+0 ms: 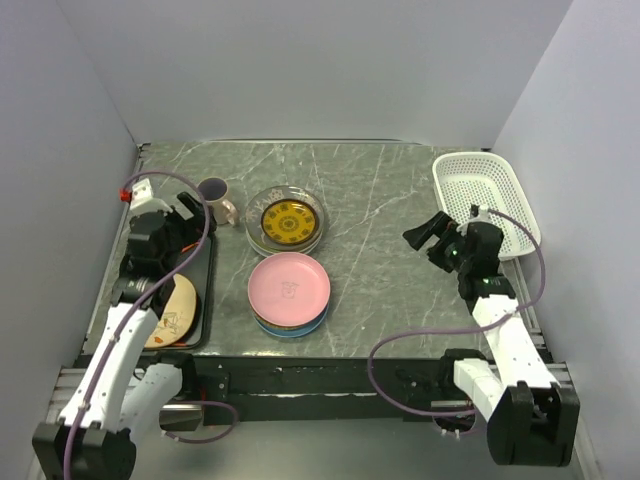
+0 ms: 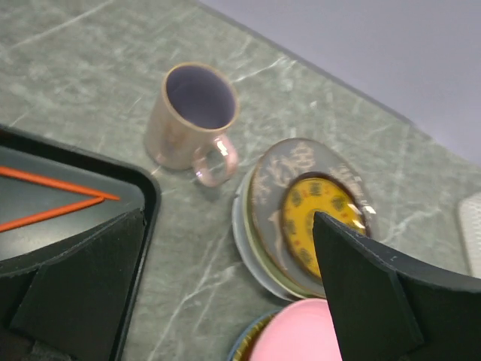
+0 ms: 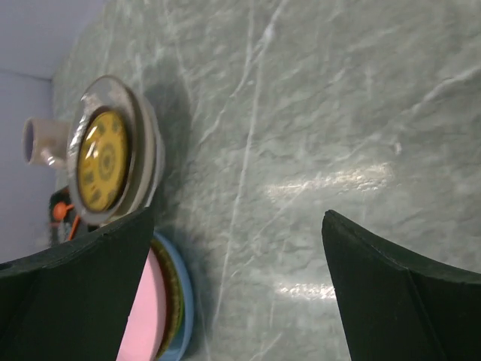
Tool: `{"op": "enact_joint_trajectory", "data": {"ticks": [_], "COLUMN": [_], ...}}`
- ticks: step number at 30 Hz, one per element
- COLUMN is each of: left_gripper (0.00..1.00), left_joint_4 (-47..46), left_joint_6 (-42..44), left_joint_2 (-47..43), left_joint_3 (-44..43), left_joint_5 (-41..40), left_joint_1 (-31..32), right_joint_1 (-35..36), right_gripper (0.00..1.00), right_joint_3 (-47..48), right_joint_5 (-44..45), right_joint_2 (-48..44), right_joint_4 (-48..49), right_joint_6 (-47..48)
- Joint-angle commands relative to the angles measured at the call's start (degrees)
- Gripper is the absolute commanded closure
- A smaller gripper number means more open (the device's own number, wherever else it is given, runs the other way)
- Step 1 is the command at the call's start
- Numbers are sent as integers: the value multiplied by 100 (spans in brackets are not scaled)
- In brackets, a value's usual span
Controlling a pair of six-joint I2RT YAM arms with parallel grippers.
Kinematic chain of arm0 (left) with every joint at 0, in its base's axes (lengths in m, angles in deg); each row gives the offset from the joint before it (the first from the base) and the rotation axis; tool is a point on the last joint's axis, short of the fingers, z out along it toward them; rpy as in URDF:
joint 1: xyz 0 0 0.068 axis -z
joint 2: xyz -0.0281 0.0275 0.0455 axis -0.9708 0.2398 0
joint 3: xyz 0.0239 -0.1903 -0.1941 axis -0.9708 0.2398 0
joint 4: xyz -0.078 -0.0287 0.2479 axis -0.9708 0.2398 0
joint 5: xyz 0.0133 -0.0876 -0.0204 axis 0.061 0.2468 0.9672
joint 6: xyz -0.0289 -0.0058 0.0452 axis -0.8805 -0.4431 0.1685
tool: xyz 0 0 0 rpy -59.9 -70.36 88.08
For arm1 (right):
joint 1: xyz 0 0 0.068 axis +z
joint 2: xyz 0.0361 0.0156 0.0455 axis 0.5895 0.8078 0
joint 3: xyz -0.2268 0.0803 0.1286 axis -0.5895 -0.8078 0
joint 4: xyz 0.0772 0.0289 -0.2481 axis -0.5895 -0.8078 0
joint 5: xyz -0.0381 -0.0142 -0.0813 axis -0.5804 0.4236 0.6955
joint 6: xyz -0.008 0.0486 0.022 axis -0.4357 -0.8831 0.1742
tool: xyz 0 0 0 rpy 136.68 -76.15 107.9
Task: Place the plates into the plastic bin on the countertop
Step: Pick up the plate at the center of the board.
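Note:
The pink plate (image 1: 289,288) lies flat on top of its stack, so the robot's left gripper should push the pink plate until its rim (image 1: 328,287) sticks out toward the right gripper.
Two stacks of plates stand mid-countertop (image 1: 380,200). The near stack has a pink plate (image 1: 289,285) on top of a blue one; it shows in the right wrist view (image 3: 139,308) and the left wrist view (image 2: 297,335). The far stack has a yellow-patterned plate over a clear glass plate (image 1: 287,221), seen also in the left wrist view (image 2: 319,218) and the right wrist view (image 3: 101,159). The white plastic bin (image 1: 487,195) stands at the far right. My left gripper (image 1: 185,208) is open and empty above the black tray. My right gripper (image 1: 428,240) is open and empty, left of the bin.
A beige mug (image 1: 216,197) stands left of the far stack. A flat black tray (image 1: 200,300) at the left edge holds a beige plate with branch motifs (image 1: 172,312) and orange sticks (image 2: 52,197). White walls enclose the countertop on three sides.

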Motion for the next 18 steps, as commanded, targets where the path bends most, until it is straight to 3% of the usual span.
{"op": "enact_joint_trajectory", "data": {"ticks": [1,8,18], "left_gripper": [1,1,1], "left_joint_4": [-273,-36,78], "left_joint_6": [-88,-299,-677], "left_joint_2": [-602,-129,40], "left_joint_3": [-89,-72,227], "left_joint_5": [536,1204,1513], "left_joint_1": [-7,-7,-7], "right_joint_1": [78,149,193], "right_gripper": [0,0,0], "right_joint_3": [542,508,243], "right_joint_5": [-578,-1026,-1203], "right_joint_2": [-660,-1600,-1725], "right_joint_4": [-264,-406,-634], "right_joint_6": [282,538,696]}}
